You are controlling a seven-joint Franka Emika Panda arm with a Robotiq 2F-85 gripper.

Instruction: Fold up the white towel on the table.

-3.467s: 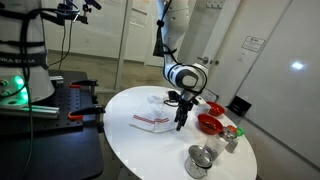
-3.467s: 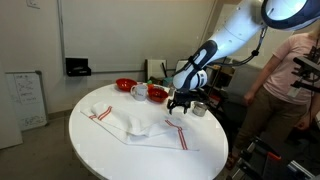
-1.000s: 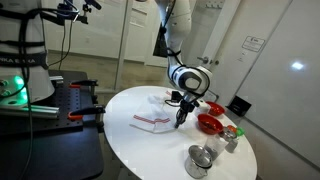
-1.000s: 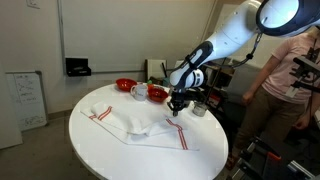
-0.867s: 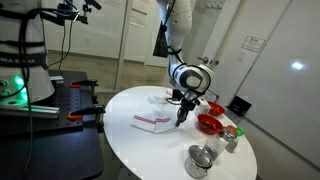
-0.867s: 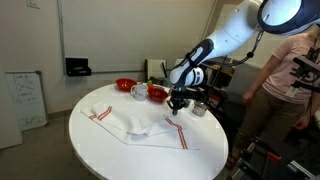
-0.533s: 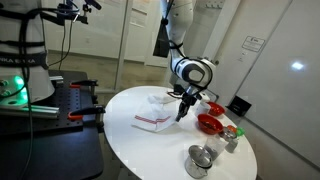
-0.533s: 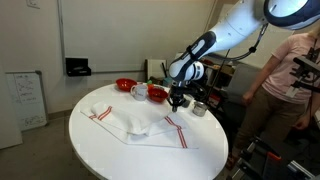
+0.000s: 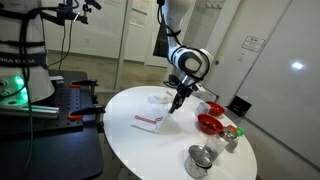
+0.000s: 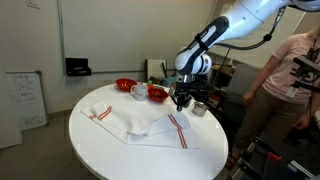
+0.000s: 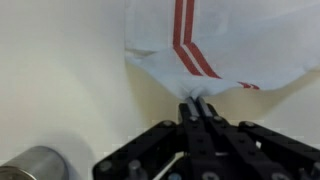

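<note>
The towel's raised corner (image 10: 179, 113) is pinched in my gripper, and the part it should fold onto lies on the table (image 10: 195, 153), nearer my base. I should carry the corner back over that part next, then let go.
The white towel (image 10: 135, 125) with thin red stripes lies spread on the round white table (image 10: 110, 160). One striped corner is pulled up off the top. My gripper (image 10: 181, 104) is shut on that raised corner, hanging a little above the table near its far side. In an exterior view the towel (image 9: 149, 119) looks mostly spread out, with the gripper (image 9: 175, 105) just beside and above it. In the wrist view the fingertips (image 11: 197, 102) pinch the cloth edge, and the towel (image 11: 215, 40) drapes away with its red stripes showing.
Two red bowls (image 10: 125, 86) (image 10: 157, 93) and a white mug (image 10: 139, 90) stand at the table's far edge. A metal cup (image 10: 199, 108) sits close behind the gripper, also seen as a metal cup (image 11: 38, 165). A person (image 10: 290, 70) stands nearby.
The gripper has risen and drawn back over the towel, lifting the striped corner off the table. The cloth still lies mostly spread out beneath it.
</note>
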